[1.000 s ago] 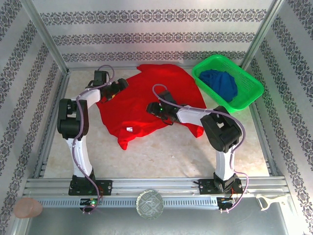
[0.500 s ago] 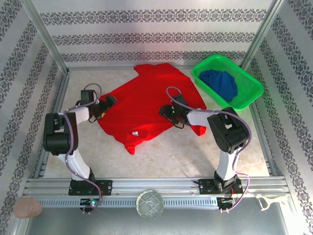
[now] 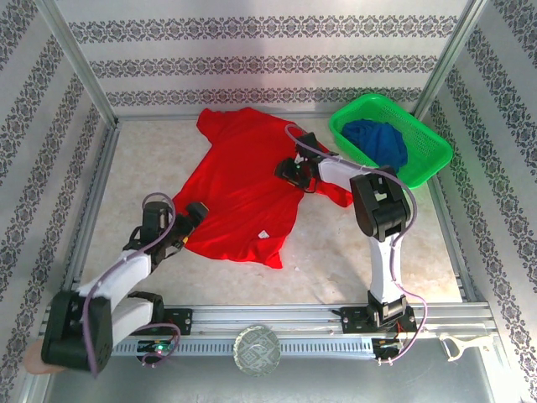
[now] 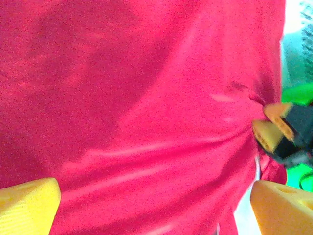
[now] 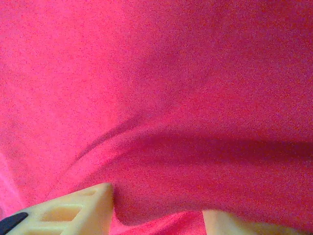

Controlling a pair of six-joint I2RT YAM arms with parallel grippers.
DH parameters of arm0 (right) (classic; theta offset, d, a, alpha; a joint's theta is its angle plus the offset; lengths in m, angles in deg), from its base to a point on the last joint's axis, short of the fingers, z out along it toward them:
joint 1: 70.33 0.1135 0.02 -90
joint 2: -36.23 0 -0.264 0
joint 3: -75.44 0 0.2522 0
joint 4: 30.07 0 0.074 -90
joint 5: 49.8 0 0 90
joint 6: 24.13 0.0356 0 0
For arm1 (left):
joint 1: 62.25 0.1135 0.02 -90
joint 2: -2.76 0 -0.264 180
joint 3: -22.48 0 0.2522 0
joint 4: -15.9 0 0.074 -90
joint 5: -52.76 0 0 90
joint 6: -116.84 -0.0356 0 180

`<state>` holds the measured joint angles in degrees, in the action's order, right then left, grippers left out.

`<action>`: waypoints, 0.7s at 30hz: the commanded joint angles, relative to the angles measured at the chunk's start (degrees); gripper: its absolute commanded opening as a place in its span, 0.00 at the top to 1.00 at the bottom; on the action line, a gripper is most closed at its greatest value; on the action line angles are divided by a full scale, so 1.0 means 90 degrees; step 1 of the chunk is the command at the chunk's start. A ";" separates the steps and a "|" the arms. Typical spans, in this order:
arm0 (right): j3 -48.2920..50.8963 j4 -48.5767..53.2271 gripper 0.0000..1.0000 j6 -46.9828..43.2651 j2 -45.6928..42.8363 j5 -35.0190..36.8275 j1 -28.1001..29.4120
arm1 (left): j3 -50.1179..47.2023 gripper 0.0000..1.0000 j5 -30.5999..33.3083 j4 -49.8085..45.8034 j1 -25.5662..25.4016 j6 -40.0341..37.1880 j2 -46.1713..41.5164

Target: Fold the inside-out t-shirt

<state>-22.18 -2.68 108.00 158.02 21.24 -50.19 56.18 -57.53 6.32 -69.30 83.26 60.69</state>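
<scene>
My right gripper is bunching creases into the shirt's side (image 3: 295, 200) while the hem is slanting, so it should open and go back to the hem corner (image 3: 277, 260) near the tag.
The inside-out t-shirt (image 3: 243, 185), bright red, lies spread and creased across the middle of the table, with a small white tag (image 3: 263, 236) near its front hem. My left gripper (image 3: 195, 217) sits at the shirt's near-left edge, open. Its yellow fingers (image 4: 29, 205) stand wide apart over the red cloth (image 4: 146, 98). My right gripper (image 3: 288, 170) is on the shirt's right side, open on the cloth (image 5: 161, 196). In the left wrist view the right gripper (image 4: 271, 128) presses on the cloth, its fingers apart, and creases radiate from it.
A green basket (image 3: 361, 161) holding a dark blue garment (image 3: 377, 141) stands at the back right, close to the right arm. Metal posts and patterned walls enclose the table. A round glass piece (image 3: 257, 350) lies in front of the near rail.
My left arm swung from the back left toward the near edge, its gripper still open. The right gripper pulled the cloth toward the back right. The shirt turned and its hem slid nearer.
</scene>
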 commanded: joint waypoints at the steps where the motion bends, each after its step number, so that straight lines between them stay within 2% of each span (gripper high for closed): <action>1: -0.0327 0.0858 0.49 -0.0690 -0.0215 -0.0150 -0.0252 | 0.0856 0.01 0.0808 -0.1038 -0.0313 -0.0195 -0.0587; 4: -0.0168 0.0761 0.49 -0.0754 -0.0821 -0.0154 -0.0280 | 0.1730 0.00 0.0576 -0.0840 -0.0297 -0.0589 0.0115; 10: 0.0113 0.0705 0.49 -0.0721 -0.1429 0.0106 -0.0117 | 0.4312 0.01 -0.0411 -0.0364 -0.0293 -0.1623 0.3485; 15: 0.0626 0.0267 0.49 -0.0455 -0.1519 0.0243 -0.0162 | 0.7570 0.01 -0.0927 -0.1692 -0.0299 -0.3031 0.6059; 19: 0.0764 0.0021 0.50 -0.0239 -0.1332 0.0066 -0.0095 | 0.9475 0.00 -0.1173 -0.2322 -0.0301 -0.3252 0.7545; 21: 0.0801 -0.0036 0.50 -0.0216 -0.1265 0.0056 0.0019 | 1.0076 0.00 -0.1183 -0.2445 -0.0293 -0.3209 0.8065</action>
<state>-15.75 -0.82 104.74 145.37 21.70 -51.15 140.99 -65.58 -8.67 -71.64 58.50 129.69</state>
